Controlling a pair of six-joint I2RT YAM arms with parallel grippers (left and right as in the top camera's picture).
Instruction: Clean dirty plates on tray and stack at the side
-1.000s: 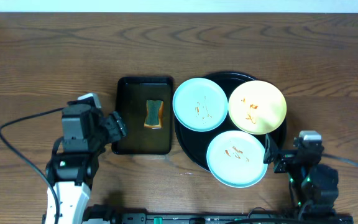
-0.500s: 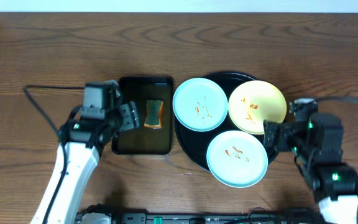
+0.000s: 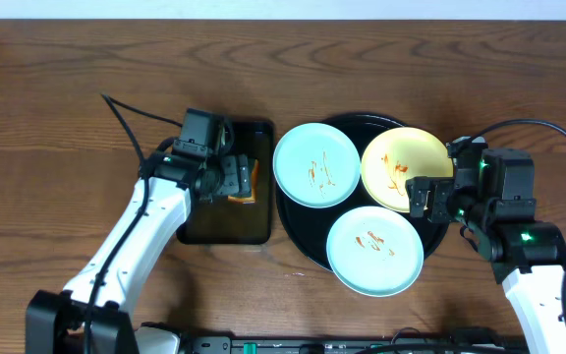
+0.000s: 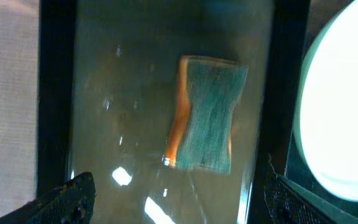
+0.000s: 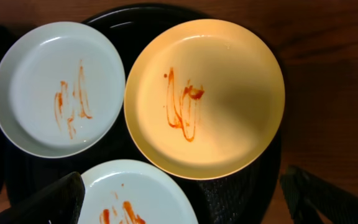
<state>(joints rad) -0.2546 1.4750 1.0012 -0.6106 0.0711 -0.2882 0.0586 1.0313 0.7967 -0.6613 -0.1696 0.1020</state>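
Note:
The orange edge (image 4: 182,113) bends inward at the middle, so the sponge (image 4: 212,115) will squeeze into a narrow waist and spread out at its end when the robot lifts it.
Three plates with orange-brown smears lie on the round black tray (image 3: 296,236): a mint-blue plate (image 3: 316,164) at left, a yellow plate (image 3: 397,162) at right, and another mint-blue plate (image 3: 374,250) in front. My right gripper (image 3: 423,197) hovers open over the tray's right side. Its wrist view shows the yellow plate (image 5: 216,93), the left plate (image 5: 48,93) and the front plate (image 5: 135,193), with nothing between the fingers (image 5: 55,199). My left gripper (image 3: 236,180) hangs open above a green and orange sponge (image 4: 207,112).
The sponge (image 3: 253,183) lies in a smaller rectangular black tray (image 3: 204,221) just left of the round tray. That tray's wet floor (image 4: 104,93) glints in the left wrist view. Bare wood-grain tabletop (image 3: 67,118) surrounds both trays. Cables trail behind each arm.
The left arm has swung up and right until its gripper is over the rectangular tray and sponge. The right arm has risen and moved left over the round tray, near the yellow plate.

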